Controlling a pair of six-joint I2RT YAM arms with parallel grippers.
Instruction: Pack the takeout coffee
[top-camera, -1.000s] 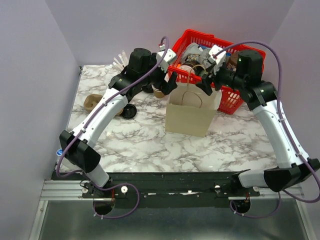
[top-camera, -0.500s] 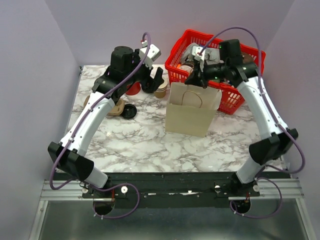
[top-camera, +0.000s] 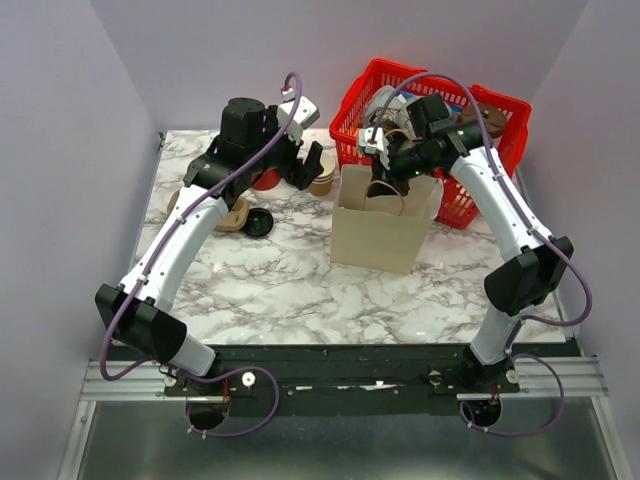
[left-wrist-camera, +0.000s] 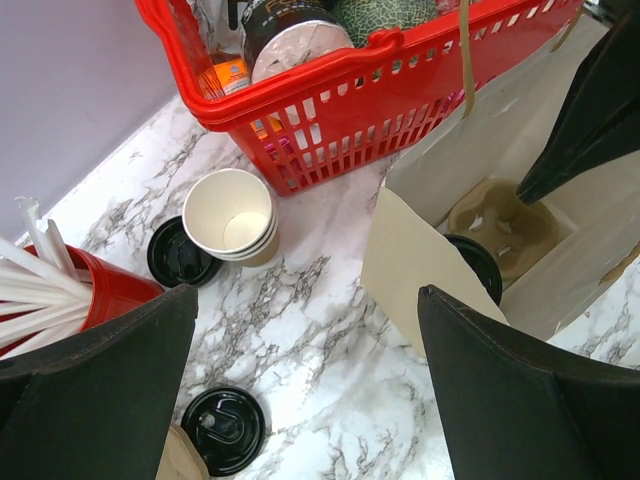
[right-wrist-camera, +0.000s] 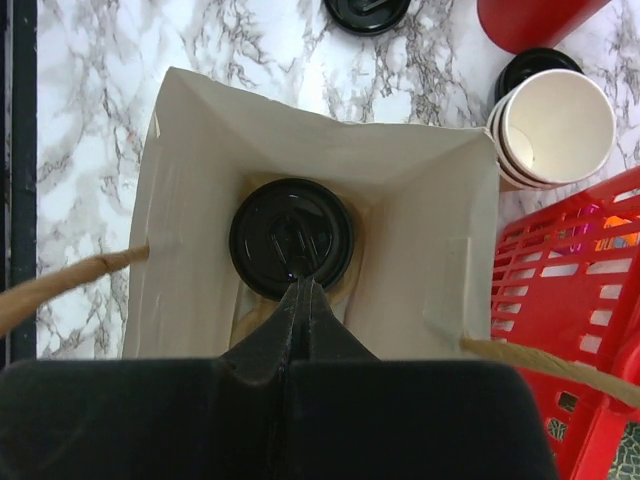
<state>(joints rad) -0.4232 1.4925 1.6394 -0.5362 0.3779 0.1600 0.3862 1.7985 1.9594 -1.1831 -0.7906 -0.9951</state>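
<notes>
The black lid (right-wrist-camera: 290, 232) is clear below the right gripper's shut fingers, so the right gripper keeps going down into the bag until it presses the coffee into the pulp carrier (left-wrist-camera: 503, 235).
The takeout coffee shows only as its black lid (right-wrist-camera: 290, 238), seated in a pulp carrier at the bottom of the open kraft paper bag (top-camera: 385, 235); the cup body is hidden. In the left wrist view the lid (left-wrist-camera: 475, 262) peeks past the bag's near wall. My right gripper (right-wrist-camera: 303, 285) is shut, fingers pressed together with nothing between them. Its tips hang just above the lid, inside the bag's mouth (top-camera: 380, 185). My left gripper (top-camera: 312, 165) is open and holds nothing, above the marble left of the bag (left-wrist-camera: 305, 300).
A red basket (top-camera: 440, 110) of groceries stands right behind the bag. Left of the bag are nested cream cups (left-wrist-camera: 230, 215), a red cup of white straws (left-wrist-camera: 90, 295) and loose black lids (left-wrist-camera: 222, 428). The bag's rope handles (right-wrist-camera: 70, 280) stick up by my right fingers.
My right gripper closed and swung over the bag, its tips dipping into the mouth. My left arm drew back left from the bag, still open.
</notes>
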